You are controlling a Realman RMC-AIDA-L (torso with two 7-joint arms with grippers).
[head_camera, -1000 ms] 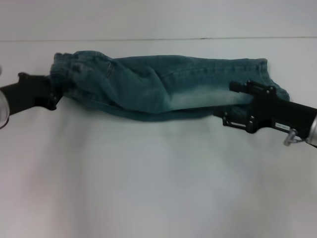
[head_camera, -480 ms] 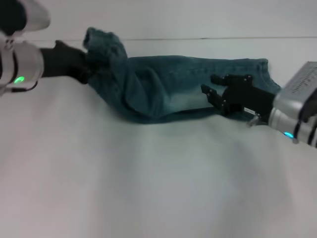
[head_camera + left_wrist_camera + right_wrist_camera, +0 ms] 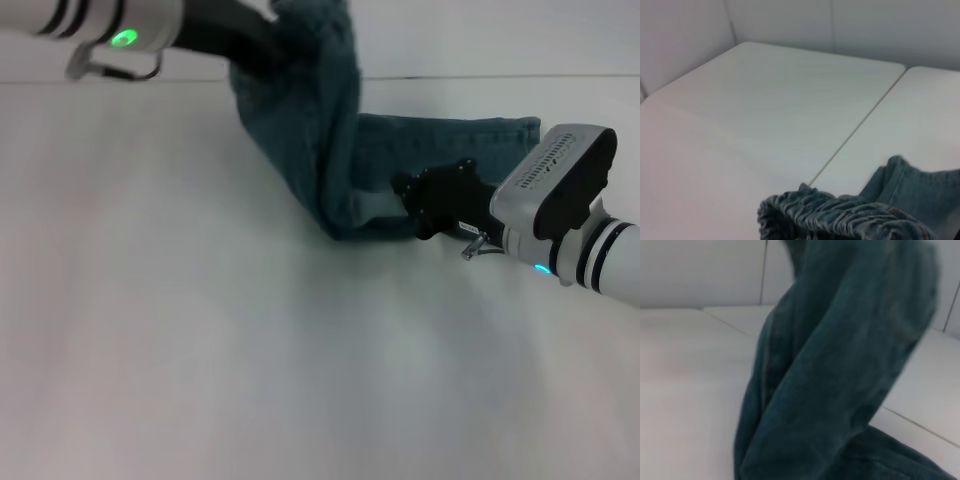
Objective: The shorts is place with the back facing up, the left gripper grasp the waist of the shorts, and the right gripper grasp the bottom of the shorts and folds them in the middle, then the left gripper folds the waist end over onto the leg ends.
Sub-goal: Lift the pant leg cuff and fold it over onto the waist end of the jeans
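Observation:
I should keep my right gripper over the trousers [image 3: 378, 206] near the bend for now, because my left gripper is still bringing the waist end over toward the leg ends [image 3: 518, 142], so it is too early to pull back.
The blue-green denim trousers [image 3: 330, 140] are folded lengthwise. Their waist end [image 3: 312, 25] is raised high above the table, and my left gripper [image 3: 268, 42] at the top left is shut on it. The gathered waistband [image 3: 840, 215] shows close up in the left wrist view. The leg ends [image 3: 510, 135] lie flat on the table at the right. My right gripper [image 3: 410, 208] sits low over the lying part of the trousers, near the bend, nearly closed. The hanging denim [image 3: 840, 360] fills the right wrist view.
The white table [image 3: 250, 350] stretches wide in front of the trousers. A seam line [image 3: 500, 77] crosses it behind them, with a pale wall beyond. My right arm's silver-and-white wrist [image 3: 560, 200] stands above the table at the right.
My left gripper has lifted the waist end up and carried it to the right. The right gripper has moved left along the trousers, away from the leg ends, which stayed flat.

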